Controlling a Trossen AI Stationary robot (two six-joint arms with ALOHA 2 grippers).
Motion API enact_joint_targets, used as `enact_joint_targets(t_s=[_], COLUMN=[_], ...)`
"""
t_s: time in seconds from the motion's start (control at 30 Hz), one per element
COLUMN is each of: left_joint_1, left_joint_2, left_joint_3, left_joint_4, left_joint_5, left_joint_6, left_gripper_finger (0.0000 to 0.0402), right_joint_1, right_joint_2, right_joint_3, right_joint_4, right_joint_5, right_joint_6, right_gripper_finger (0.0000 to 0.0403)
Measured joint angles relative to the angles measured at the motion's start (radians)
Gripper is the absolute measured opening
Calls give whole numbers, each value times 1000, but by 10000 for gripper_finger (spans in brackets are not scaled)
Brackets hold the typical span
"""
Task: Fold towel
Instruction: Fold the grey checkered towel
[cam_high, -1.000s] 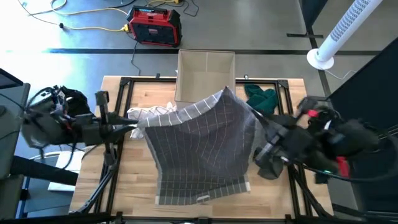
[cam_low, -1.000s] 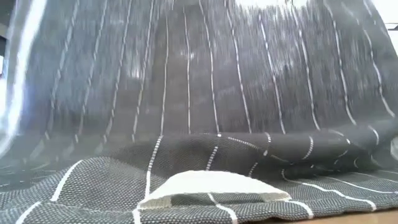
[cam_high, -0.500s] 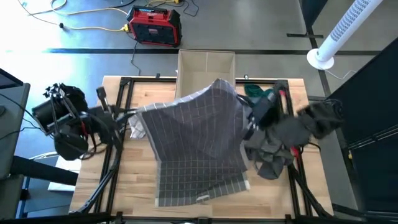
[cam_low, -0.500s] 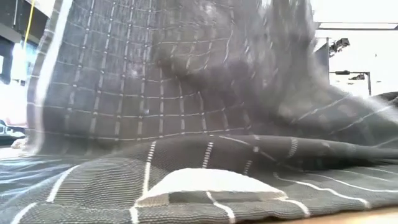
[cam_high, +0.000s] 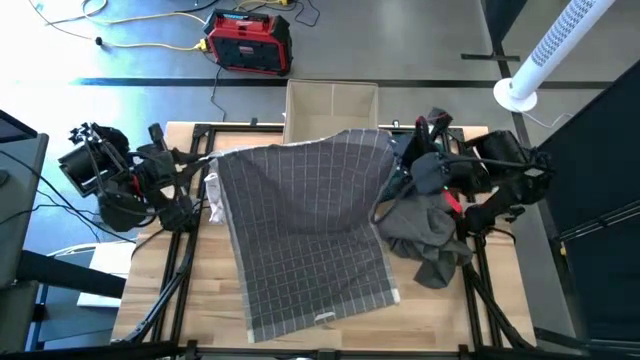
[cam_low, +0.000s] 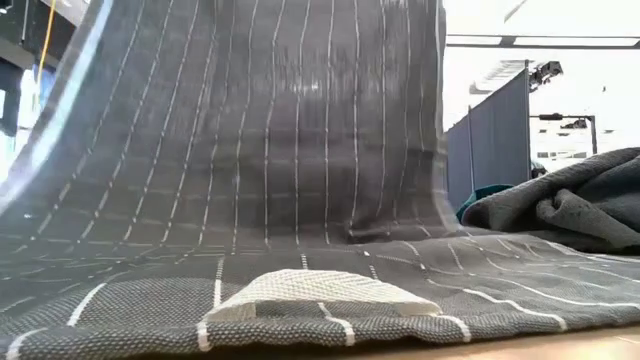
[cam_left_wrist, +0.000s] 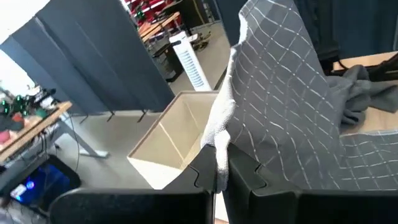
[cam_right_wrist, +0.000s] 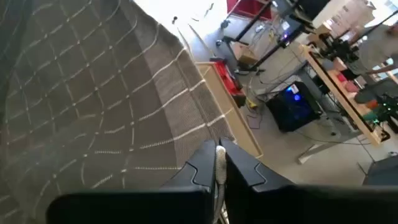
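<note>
The towel's near end is flat, its far edge (cam_high: 305, 143) stretched straight, so my left gripper should continue to the towel's near edge (cam_high: 262, 337) and release its towel corner there.
A dark grey towel (cam_high: 305, 230) with thin white grid lines slopes from the table's near edge up to its far side. Its near end (cam_low: 300, 300), with a white label, lies flat on the wood. My left gripper (cam_high: 207, 165) is shut on the far left corner. My right gripper (cam_high: 393, 152) is shut on the far right corner. In the low view the towel (cam_low: 250, 130) rises as a wide, nearly smooth sheet. The wrist views show each gripper, left (cam_left_wrist: 221, 177) and right (cam_right_wrist: 219, 163), closed on the cloth. My left gripper pinches the towel's far left corner (cam_left_wrist: 221, 146) between its two fingers, coming from the table's left. The corner is lifted clear and the cloth runs fairly taut toward the other corner. My right gripper pinches the far right corner (cam_right_wrist: 214, 140) between its fingers, coming from the table's right. That corner is raised and the towel slopes down from it to the table.
A heap of dark grey cloth (cam_high: 432, 238) lies on the table's right side, with a green cloth (cam_high: 412, 150) behind it. A white cloth (cam_high: 213, 195) lies at the left under the raised towel. An open cardboard box (cam_high: 330, 105) stands past the far edge.
Both grippers have swung toward the table's far edge, carrying the two corners with them. The towel's far part, bunched into a peak a second ago, is now spread out into a straight far edge and drawn smoother. Its near end has stayed on the table.
</note>
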Motion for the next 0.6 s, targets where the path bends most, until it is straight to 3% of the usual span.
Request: enact_joint_targets(t_s=[0.3, 0.6], left_joint_1=[15, -20], left_joint_2=[-19, -9], left_joint_3=[-162, -295], left_joint_4=[0, 34], left_joint_5=[91, 321], left_joint_6=[-149, -296], left_gripper_finger=[0, 0], right_joint_1=[-124, -135], right_joint_2=[-88, -338], right_joint_3=[-221, -689], right_joint_4=[59, 338], right_joint_5=[-144, -398], right_joint_6=[-72, -50], right_gripper_finger=[0, 0])
